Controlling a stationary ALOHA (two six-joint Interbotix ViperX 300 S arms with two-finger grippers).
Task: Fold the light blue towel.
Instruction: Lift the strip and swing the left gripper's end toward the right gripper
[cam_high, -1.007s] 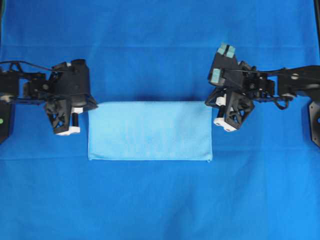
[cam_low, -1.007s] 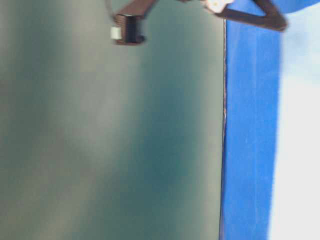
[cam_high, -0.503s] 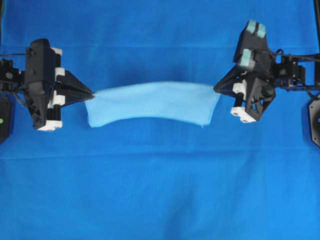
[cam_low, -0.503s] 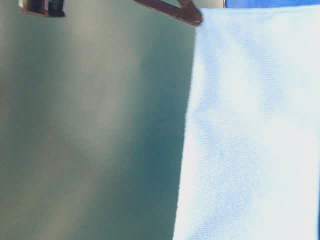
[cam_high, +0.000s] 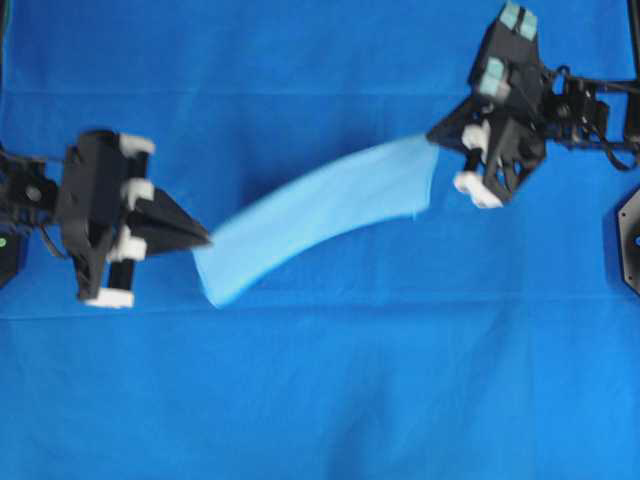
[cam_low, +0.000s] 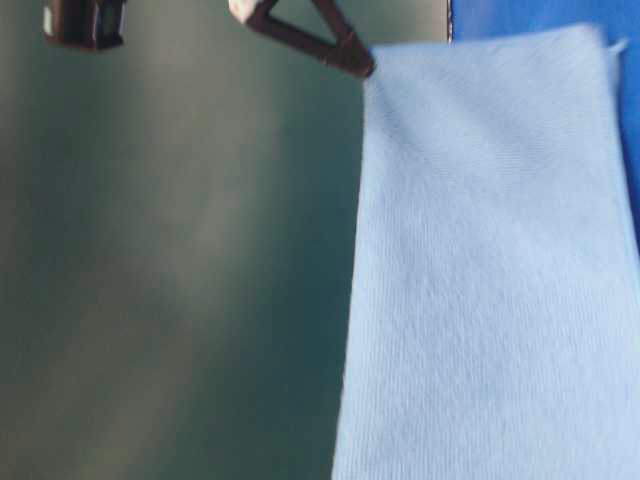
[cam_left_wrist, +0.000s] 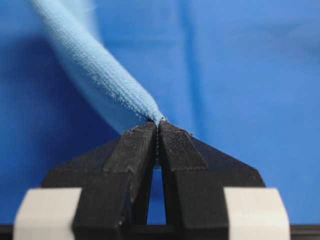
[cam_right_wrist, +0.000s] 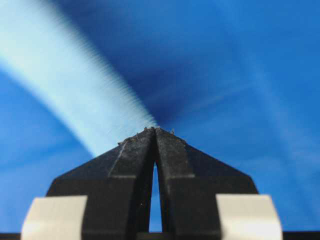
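Observation:
The light blue towel (cam_high: 335, 205) is hanging at a slant in the air from both grippers, so the robot's left gripper should swing its end across toward the right gripper's side and help lay the towel straight and flat before it is folded.
The light blue towel (cam_high: 320, 210), folded into a long strip, hangs in the air between both grippers, slanting from lower left to upper right over the table. My left gripper (cam_high: 207, 239) is shut on its left end; in the left wrist view the towel (cam_left_wrist: 107, 75) runs out from the closed tips of the gripper (cam_left_wrist: 158, 122). My right gripper (cam_high: 433, 134) is shut on its right end; the right wrist view shows the blurred towel (cam_right_wrist: 75, 75) leaving the closed tips of the gripper (cam_right_wrist: 155, 129). The table-level view shows the towel (cam_low: 480, 270) hanging close to the camera.
The dark royal-blue table covering (cam_high: 320, 400) spreads under everything. A black arm base (cam_high: 630, 240) stands at the right edge and another (cam_high: 8, 245) at the left edge.
Both grippers closed on the towel's ends and lifted it off the table. Since half a second ago the left gripper has moved toward the front and the right one toward the back, slanting the strip.

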